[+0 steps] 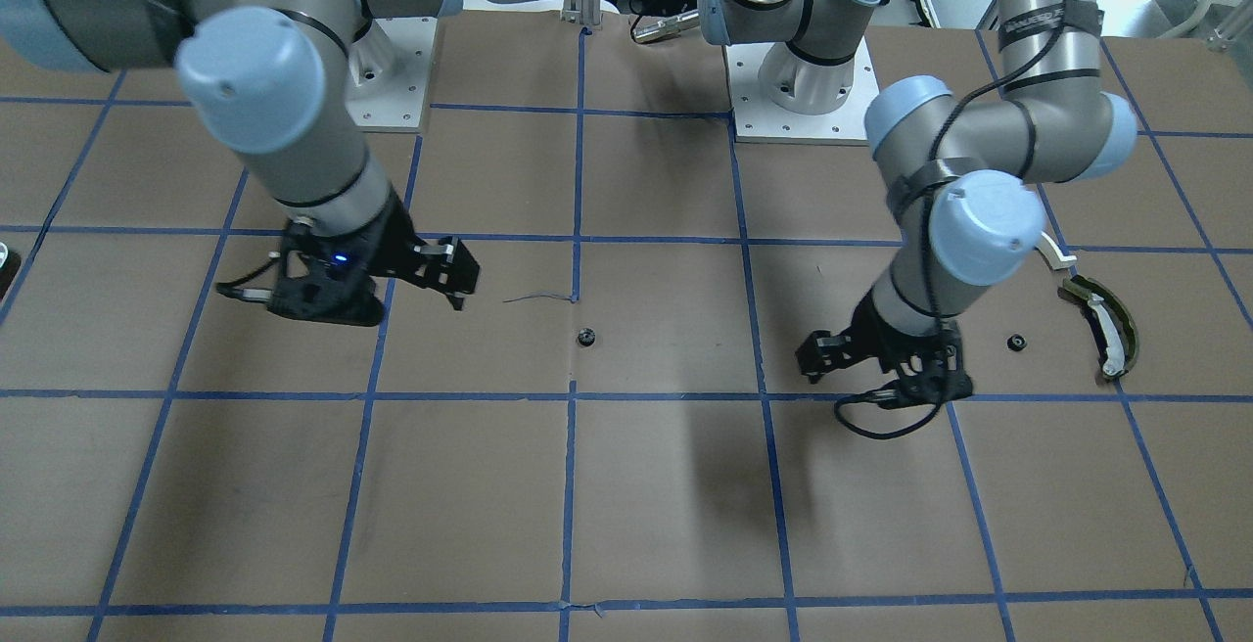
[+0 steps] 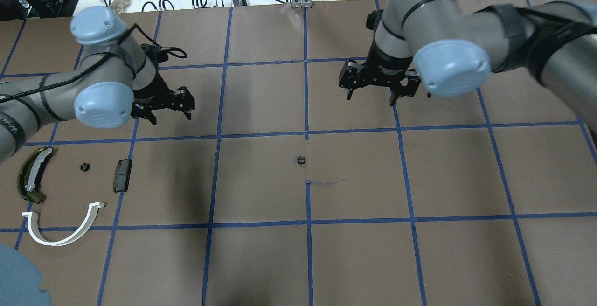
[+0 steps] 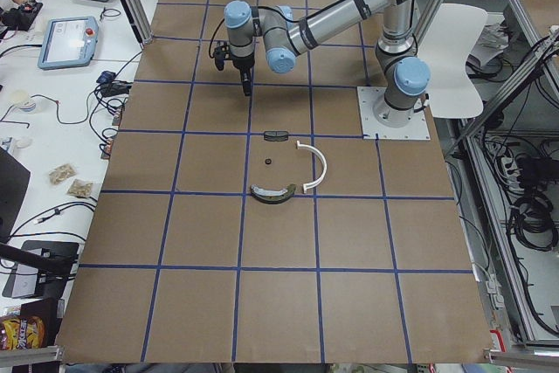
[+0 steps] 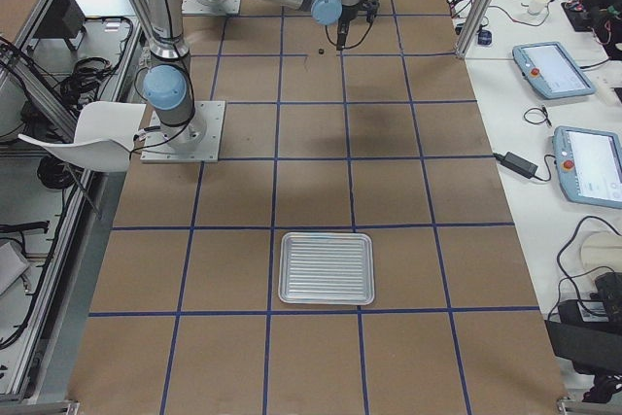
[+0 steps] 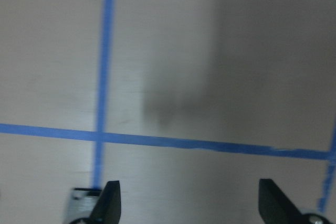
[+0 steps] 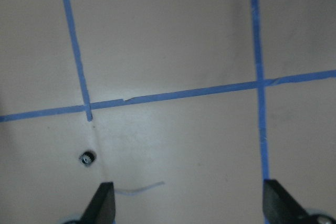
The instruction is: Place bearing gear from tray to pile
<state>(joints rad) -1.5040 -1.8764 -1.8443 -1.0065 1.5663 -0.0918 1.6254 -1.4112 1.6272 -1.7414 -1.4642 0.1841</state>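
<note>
The pile is far from my right gripper, so my left gripper should move the bearing gear from the table's middle to beside the pile's gear.
A small black bearing gear (image 2: pixel 301 159) lies alone on the brown table near its middle; it also shows in the front view (image 1: pixel 585 336) and the right wrist view (image 6: pixel 87 157). A second small black gear (image 2: pixel 84 167) lies in the pile, between the olive-green shoe (image 2: pixel 32 174) and the dark grey block (image 2: pixel 122 175), above the white half-ring (image 2: pixel 63 231). My left gripper (image 2: pixel 171 118) is open and empty, hovering beyond the pile. My right gripper (image 2: pixel 370 100) is open and empty, beyond and to the right of the lone gear. The metal tray (image 4: pixel 326 268) looks empty.
The table is brown paper with a blue tape grid (image 2: pixel 306 133). A thin loose thread (image 2: pixel 326 183) lies close to the lone gear. Both arm bases (image 1: pixel 798 84) stand at the table's robot side. Cables and pendants lie beyond the far edge.
</note>
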